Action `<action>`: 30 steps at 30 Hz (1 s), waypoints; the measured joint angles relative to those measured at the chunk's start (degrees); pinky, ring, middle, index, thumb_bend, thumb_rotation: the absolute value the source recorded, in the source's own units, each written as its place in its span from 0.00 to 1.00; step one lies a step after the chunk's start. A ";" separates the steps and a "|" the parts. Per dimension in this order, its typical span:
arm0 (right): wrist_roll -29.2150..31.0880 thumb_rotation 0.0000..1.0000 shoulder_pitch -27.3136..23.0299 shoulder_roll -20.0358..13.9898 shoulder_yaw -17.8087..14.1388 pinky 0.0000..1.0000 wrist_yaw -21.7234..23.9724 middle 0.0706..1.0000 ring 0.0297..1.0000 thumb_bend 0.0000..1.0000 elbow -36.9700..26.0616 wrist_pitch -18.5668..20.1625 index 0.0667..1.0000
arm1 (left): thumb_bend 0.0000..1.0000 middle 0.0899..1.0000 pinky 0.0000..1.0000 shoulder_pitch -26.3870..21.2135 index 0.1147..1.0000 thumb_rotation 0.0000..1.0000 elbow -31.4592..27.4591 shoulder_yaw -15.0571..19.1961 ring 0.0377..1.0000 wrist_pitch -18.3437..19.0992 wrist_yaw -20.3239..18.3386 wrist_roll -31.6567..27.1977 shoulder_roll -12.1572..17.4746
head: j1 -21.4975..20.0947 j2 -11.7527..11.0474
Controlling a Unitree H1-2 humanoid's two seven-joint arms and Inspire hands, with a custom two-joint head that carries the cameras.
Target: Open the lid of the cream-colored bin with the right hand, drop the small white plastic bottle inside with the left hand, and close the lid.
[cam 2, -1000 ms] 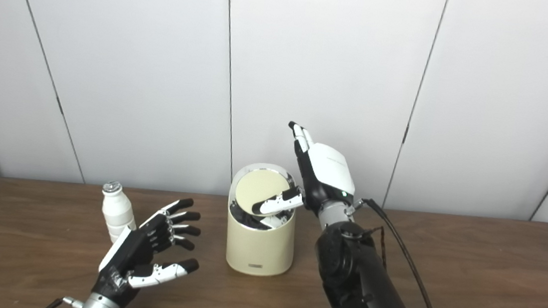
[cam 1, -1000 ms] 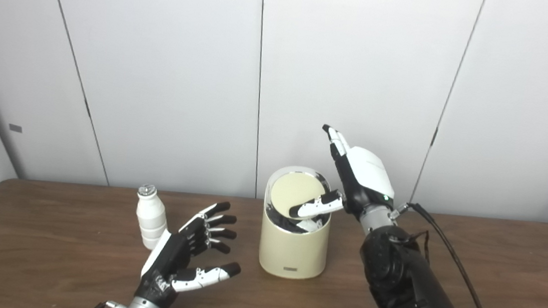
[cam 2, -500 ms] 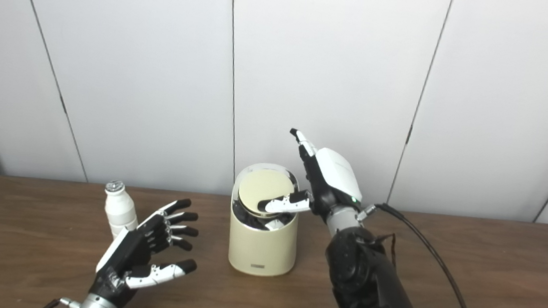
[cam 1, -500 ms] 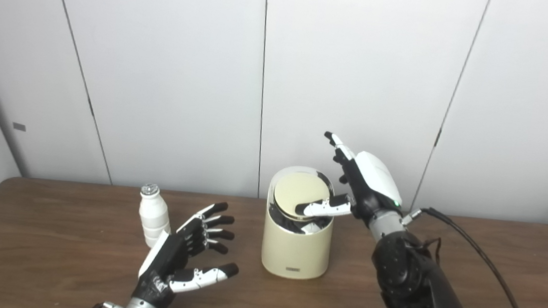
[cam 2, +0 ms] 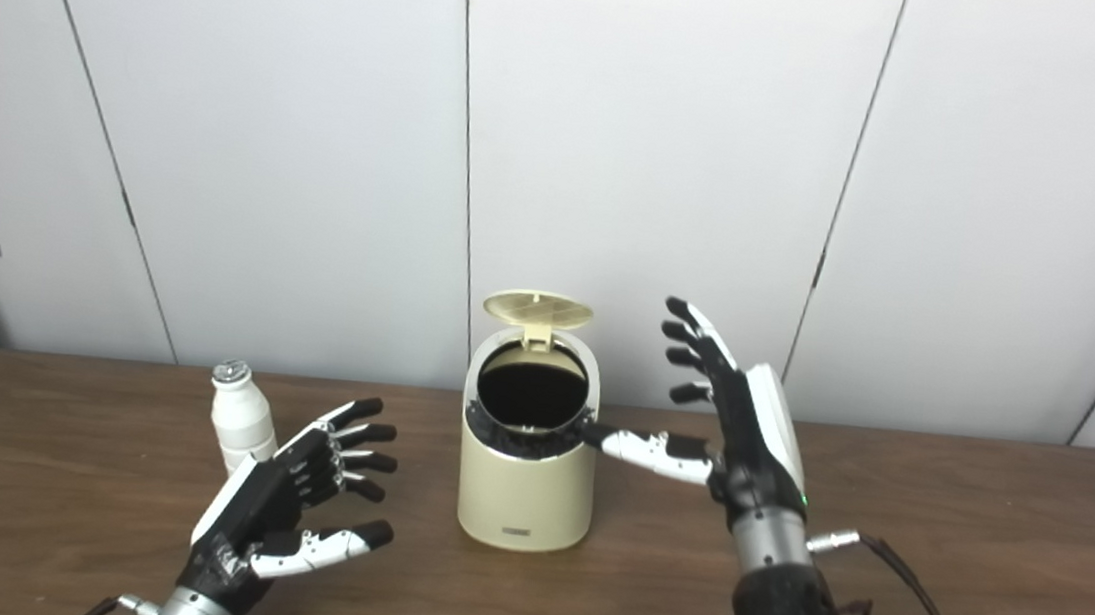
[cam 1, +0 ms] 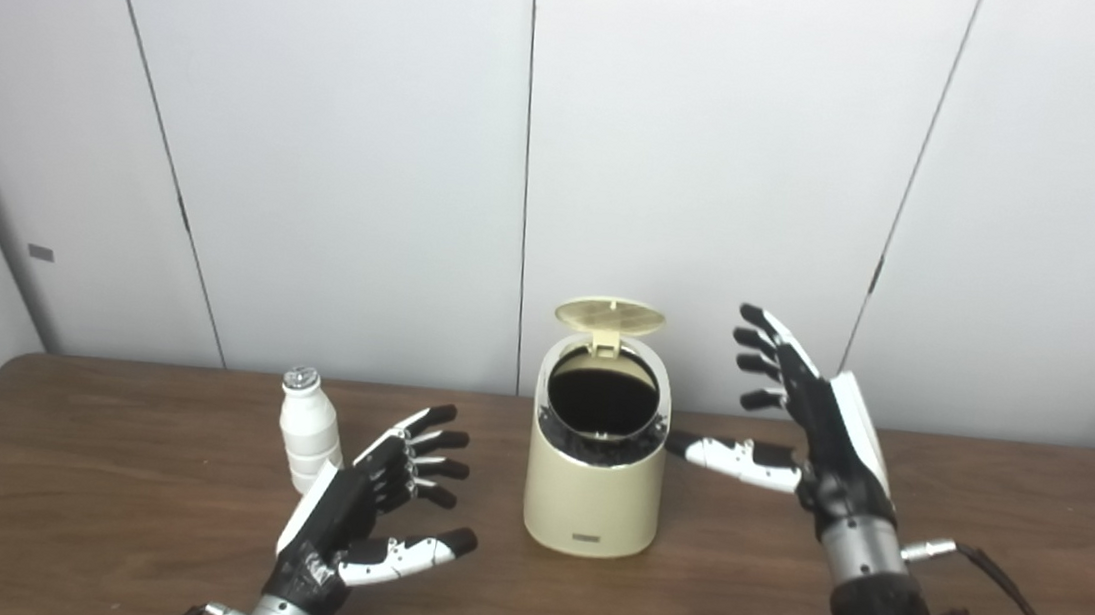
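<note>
The white plastic bottle [cam 1: 310, 431] will tip and lean inside the bin when I drop it, because the bin's round opening [cam 1: 603, 401] is much wider than the bottle.
The cream-colored bin [cam 1: 592, 493] stands mid-table, its round lid [cam 1: 610, 315] flipped up at the back and the dark inside showing. My right hand [cam 1: 802, 428] hovers just right of the bin, open with fingers spread, its thumb reaching toward the bin's rim; I cannot tell if it touches. A small white plastic bottle [cam 1: 305, 428] with a silver cap stands upright to the left. In front of and right of the bottle, my left hand [cam 1: 366, 506] is open, palm toward the bin, holding nothing.
A dark wooden table [cam 1: 86, 504] carries everything, backed by a white panelled wall [cam 1: 324, 125]. A black cable [cam 1: 1021, 604] trails from my right wrist across the table's right side.
The lid has sprung from tilted down into the bin's mouth to fully upright. My right hand pulled off the bin top, rose slightly and moved to the right. Left hand and bottle are unchanged.
</note>
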 measured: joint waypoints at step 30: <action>6.02 0.26 9.75 0.71 -2.34 0.76 -3.44 0.86 0.82 0.82 7.14 -14.14 0.86 | 0.72 0.71 0.57 2.47 0.76 0.08 -7.43 1.16 0.66 2.49 3.18 4.99 -0.08 | 10.01 -1.58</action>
